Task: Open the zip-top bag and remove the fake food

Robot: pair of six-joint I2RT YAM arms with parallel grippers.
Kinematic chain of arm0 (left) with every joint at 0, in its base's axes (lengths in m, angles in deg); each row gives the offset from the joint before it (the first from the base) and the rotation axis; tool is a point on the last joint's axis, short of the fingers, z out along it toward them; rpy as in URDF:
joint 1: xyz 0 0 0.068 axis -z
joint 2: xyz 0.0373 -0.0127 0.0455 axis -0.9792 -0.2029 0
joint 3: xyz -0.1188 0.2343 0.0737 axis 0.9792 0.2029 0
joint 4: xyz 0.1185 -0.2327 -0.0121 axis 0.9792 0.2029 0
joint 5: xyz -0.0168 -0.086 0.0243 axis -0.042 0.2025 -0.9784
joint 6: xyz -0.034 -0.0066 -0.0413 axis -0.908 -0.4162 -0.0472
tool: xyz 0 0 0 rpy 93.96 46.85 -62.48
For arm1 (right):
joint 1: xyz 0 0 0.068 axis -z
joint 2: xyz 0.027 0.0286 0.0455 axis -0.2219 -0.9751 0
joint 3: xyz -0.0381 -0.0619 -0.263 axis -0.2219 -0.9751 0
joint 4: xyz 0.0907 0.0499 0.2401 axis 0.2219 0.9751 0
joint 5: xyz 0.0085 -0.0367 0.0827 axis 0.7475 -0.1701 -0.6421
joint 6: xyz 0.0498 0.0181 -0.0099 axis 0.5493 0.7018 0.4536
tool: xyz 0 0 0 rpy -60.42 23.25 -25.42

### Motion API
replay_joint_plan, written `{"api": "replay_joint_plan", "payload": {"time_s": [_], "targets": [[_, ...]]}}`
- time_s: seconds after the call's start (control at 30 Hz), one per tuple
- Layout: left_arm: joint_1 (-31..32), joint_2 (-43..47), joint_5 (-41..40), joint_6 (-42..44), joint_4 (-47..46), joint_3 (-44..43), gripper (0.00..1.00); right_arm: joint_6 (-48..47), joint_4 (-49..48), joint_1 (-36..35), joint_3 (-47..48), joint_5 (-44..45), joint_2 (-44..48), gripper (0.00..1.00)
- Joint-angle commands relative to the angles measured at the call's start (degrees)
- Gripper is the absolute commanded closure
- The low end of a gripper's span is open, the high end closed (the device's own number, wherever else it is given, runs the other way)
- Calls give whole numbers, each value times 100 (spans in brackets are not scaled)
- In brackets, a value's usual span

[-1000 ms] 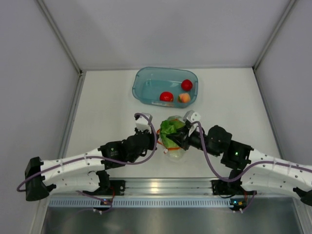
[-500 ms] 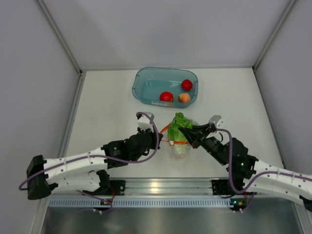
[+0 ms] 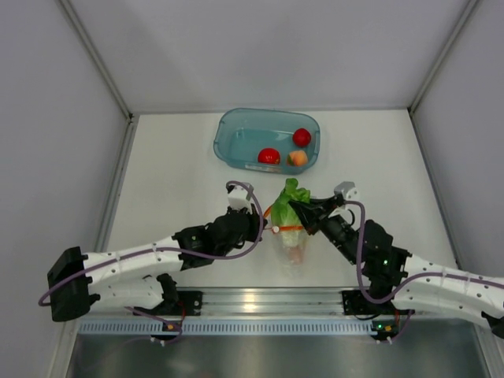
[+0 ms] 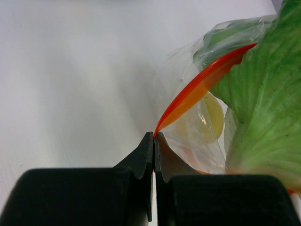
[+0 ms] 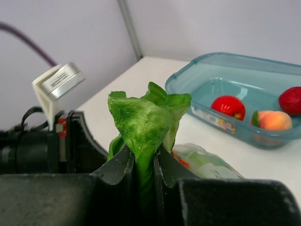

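Next, my right gripper lifts the lettuce head clear of the orange-red part of the bag before it goes to the teal bin (image 3: 246, 140), because the lettuce head's pale base (image 3: 290, 237) sits inside the bag's opening.
The clear zip-top bag (image 3: 289, 244) with its orange-red zip strip (image 4: 202, 87) lies at the table's middle. My left gripper (image 4: 154, 134) is shut on the strip's left end. My right gripper (image 5: 143, 160) is shut on the green lettuce head (image 5: 141, 122), whose leaves (image 3: 291, 193) stick up out of the bag's mouth. A pale yellow piece (image 4: 211, 115) shows inside the bag. Two red pieces (image 3: 268, 156), (image 3: 302, 138) and a peach (image 3: 298, 158) lie in the teal bin.
The teal translucent bin (image 3: 236, 134) stands at the back of the table, just beyond the bag. White walls enclose the table on three sides. A metal rail (image 3: 268, 301) runs along the near edge.
My right gripper has pulled the lettuce to the right, still in the bag's mouth. The bag now hangs lower and stretched. The left arm has shifted slightly right with the strip.
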Motion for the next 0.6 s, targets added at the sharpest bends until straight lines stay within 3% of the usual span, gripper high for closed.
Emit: {"api": "replay_joint_plan", "payload": {"time_s": [0.0,0.1,0.27,0.4,0.57], "targets": [[-68,-150,244,319,579,91,100,-224,-506,78,1125,-1005,-184,100],[-76,-98,157,468,588,-94,100,-356,498,78,1839,-2543,-790,100],[-155,148,156,680,605,-401,100,-303,1746,78,2685,-3542,-1756,100],[-261,298,244,803,676,-542,100,-392,2310,113,2941,-3204,-2048,100],[-270,483,525,856,676,-481,100,-786,1652,158,2441,-2656,-1724,100]]}}
